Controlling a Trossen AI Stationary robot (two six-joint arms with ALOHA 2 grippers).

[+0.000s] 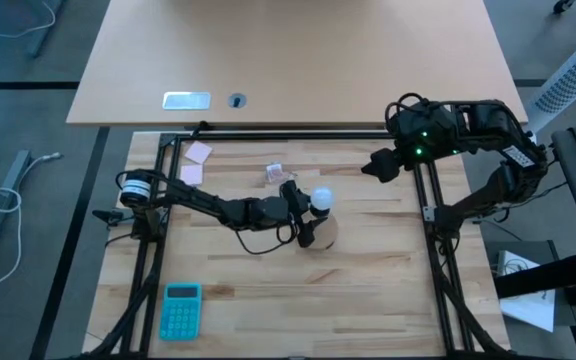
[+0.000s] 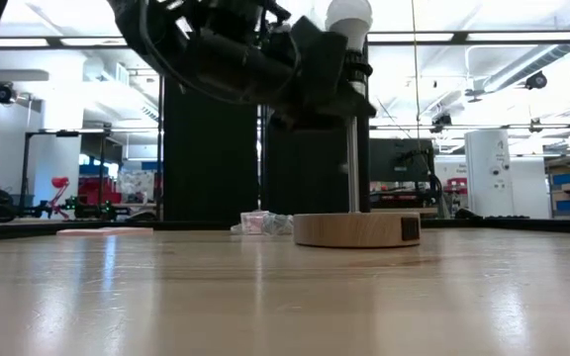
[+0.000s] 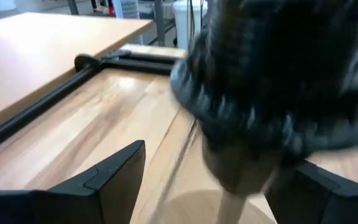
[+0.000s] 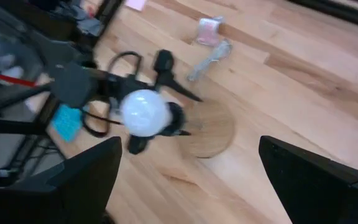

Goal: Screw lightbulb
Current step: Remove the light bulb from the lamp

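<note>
The socket [image 3: 272,78] is off-center in my open left gripper. So next I center the gripper and close it below the collar [image 3: 238,163], then tilt the lightbulb toward my right gripper.
The white lightbulb [image 1: 321,197] [image 4: 143,112] sits in the black socket [image 3: 272,81] at the top of a thin stem. The stem rises from the round wooden disc [image 2: 354,229] [image 4: 210,127], which lies flat on the table. My left gripper [image 1: 306,212] [image 3: 222,186] reaches in nearly level from the table's left. It is open, one finger on each side of the socket and stem just below the bulb, and no touch shows. My right gripper [image 1: 380,165] [image 4: 191,180] hangs open, high over the table's far right, pointing down toward the lamp.
A crumpled pinkish-clear wrapper [image 1: 276,172] [image 4: 209,31] with a cord lies just beyond the lamp. Pink paper notes [image 1: 198,152] lie at the far left, and a teal calculator [image 1: 180,308] at the near left. Black frame rails [image 1: 428,200] border the wooden top.
</note>
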